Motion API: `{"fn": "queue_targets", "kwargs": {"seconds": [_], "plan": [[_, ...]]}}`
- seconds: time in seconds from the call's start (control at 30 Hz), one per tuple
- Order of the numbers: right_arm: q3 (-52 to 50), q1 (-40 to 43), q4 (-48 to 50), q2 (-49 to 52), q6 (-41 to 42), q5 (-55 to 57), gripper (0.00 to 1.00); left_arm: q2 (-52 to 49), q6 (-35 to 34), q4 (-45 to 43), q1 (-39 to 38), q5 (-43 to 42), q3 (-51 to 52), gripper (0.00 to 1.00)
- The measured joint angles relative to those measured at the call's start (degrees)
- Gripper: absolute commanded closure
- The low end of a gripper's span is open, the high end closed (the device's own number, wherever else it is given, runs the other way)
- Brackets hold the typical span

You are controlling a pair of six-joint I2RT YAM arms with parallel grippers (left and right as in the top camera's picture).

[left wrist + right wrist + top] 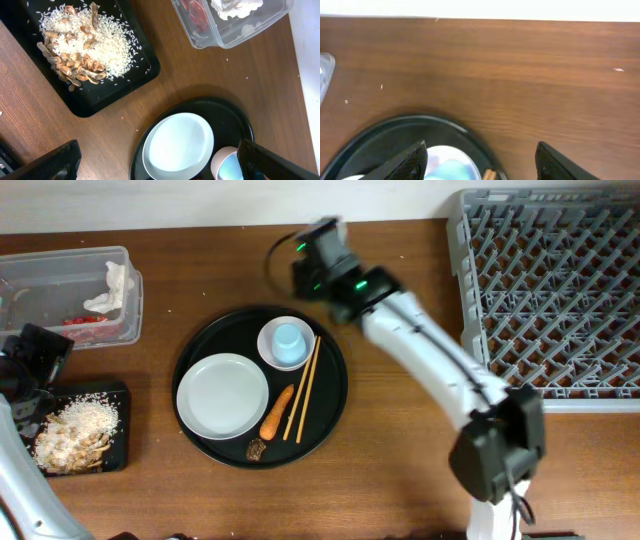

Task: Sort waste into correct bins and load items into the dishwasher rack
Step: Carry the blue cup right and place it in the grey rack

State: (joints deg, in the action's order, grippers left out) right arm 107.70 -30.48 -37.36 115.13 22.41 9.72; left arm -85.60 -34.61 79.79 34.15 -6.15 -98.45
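The light-blue cup is inside the white bowl (268, 354). My right gripper should take the cup (289, 341) out and put it in the rack before it takes the bowl.
The round white plate (222, 395), the white bowl (272, 352) holding the light-blue cup (288, 340), two chopsticks (302, 388), the carrot (277, 412) and a dark scrap (256, 449) lie on a round black tray (215, 335). Rice and beige scraps (75, 432) fill the shallow black tray (118, 430). Tissue (115, 285) and a red wrapper (85, 322) lie in the clear tub (60, 260). My left gripper (160, 167) is open and empty above the rice tray. My right gripper (482, 165) is open and empty above the bare table just behind the round tray (447, 165).
The grey dishwasher rack (545, 290) fills the back right and holds nothing. My right arm (430, 350) stretches from the front right across the table to the round tray's far edge. A white wall runs along the table's back edge.
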Motion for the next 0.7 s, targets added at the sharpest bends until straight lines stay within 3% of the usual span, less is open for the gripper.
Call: {"fn": "queue_targets", "kwargs": {"seconds": [0.07, 0.17, 0.3, 0.43, 0.47, 0.6, 0.7], "plan": [[1.1, 3.3, -5.1, -1.9, 0.1, -3.8, 0.25, 0.0, 0.0, 0.0, 0.0, 0.0, 0.0, 0.01], [1.0, -2.0, -6.2, 0.8, -3.0, -5.6, 0.13, 0.0, 0.0, 0.0, 0.0, 0.0, 0.0, 0.01], [0.7, -9.5, -4.4, 10.4, -3.1, -1.4, 0.12, 0.0, 0.0, 0.0, 0.0, 0.0, 0.0, 0.01], [-0.2, -10.9, -4.2, 16.3, -2.9, -0.5, 0.12, 0.0, 0.0, 0.0, 0.0, 0.0, 0.0, 0.01], [-0.2, -10.9, -4.2, 16.3, -2.9, -0.5, 0.12, 0.0, 0.0, 0.0, 0.0, 0.0, 0.0, 0.01], [-0.2, -11.4, -3.7, 16.3, -2.7, -0.1, 0.39, 0.0, 0.0, 0.0, 0.0, 0.0, 0.0, 0.01], [-0.2, -11.4, -3.3, 16.3, -2.4, 0.1, 0.41, 0.0, 0.0, 0.0, 0.0, 0.0, 0.0, 0.01]]}}
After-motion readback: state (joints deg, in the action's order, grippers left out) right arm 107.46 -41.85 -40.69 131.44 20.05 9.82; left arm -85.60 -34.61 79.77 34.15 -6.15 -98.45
